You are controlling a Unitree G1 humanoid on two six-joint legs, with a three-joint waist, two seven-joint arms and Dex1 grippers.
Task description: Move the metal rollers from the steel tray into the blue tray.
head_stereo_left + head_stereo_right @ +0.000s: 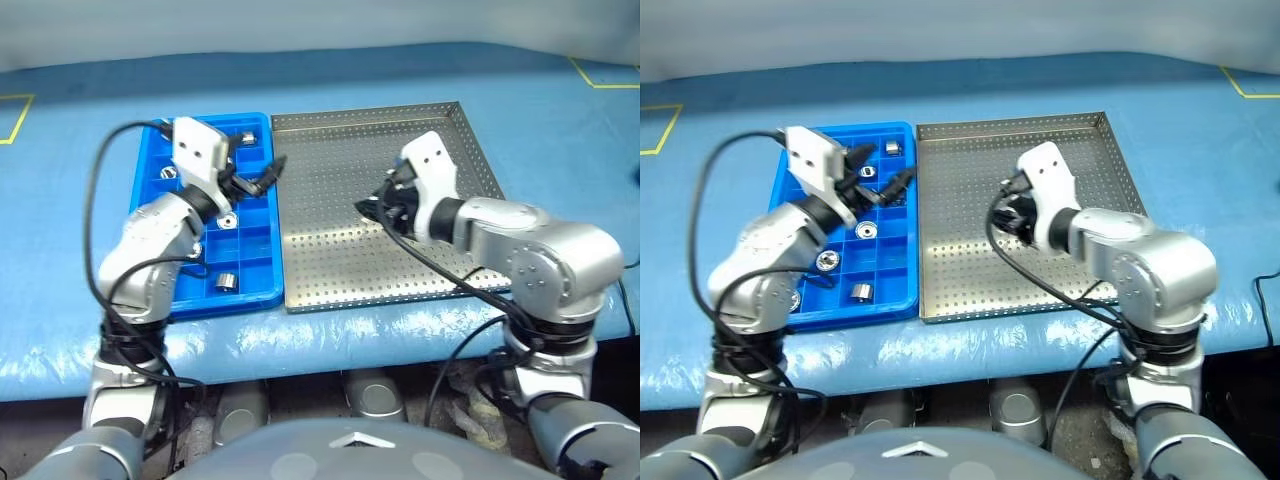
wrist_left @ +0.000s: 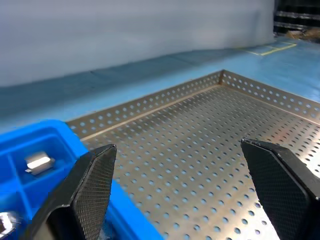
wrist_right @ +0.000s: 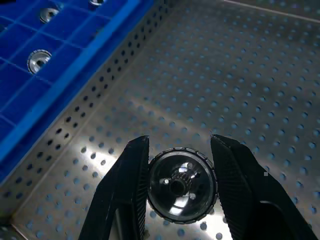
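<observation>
My left gripper is in the way of the compartments (image 1: pixel 262 213) beside the steel tray, so it should move back to the blue tray's outer edge (image 1: pixel 145 160) before my right gripper puts the roller in place.
The grey perforated steel tray (image 1: pixel 400 270) lies on the table, right of the blue tray (image 1: pixel 250 298) and touching it. My right gripper (image 3: pixel 180 144) hovers over the left half of the steel tray (image 3: pixel 240 75), shut on one round shiny metal roller (image 3: pixel 181 186) with a dark central hole. Several metal rollers (image 1: pixel 861 292) (image 1: pixel 827 261) (image 1: pixel 868 230) sit in separate compartments of the blue tray. My left gripper (image 1: pixel 885 168) is open and empty above the blue tray's far right part, pointing toward the steel tray (image 2: pixel 210 150).
Both trays rest on a blue covered table (image 1: pixel 560 120), whose front edge runs just below them. Yellow tape marks (image 1: pixel 600 72) lie at the table's far corners. Black cables (image 1: pixel 95 200) loop from each wrist.
</observation>
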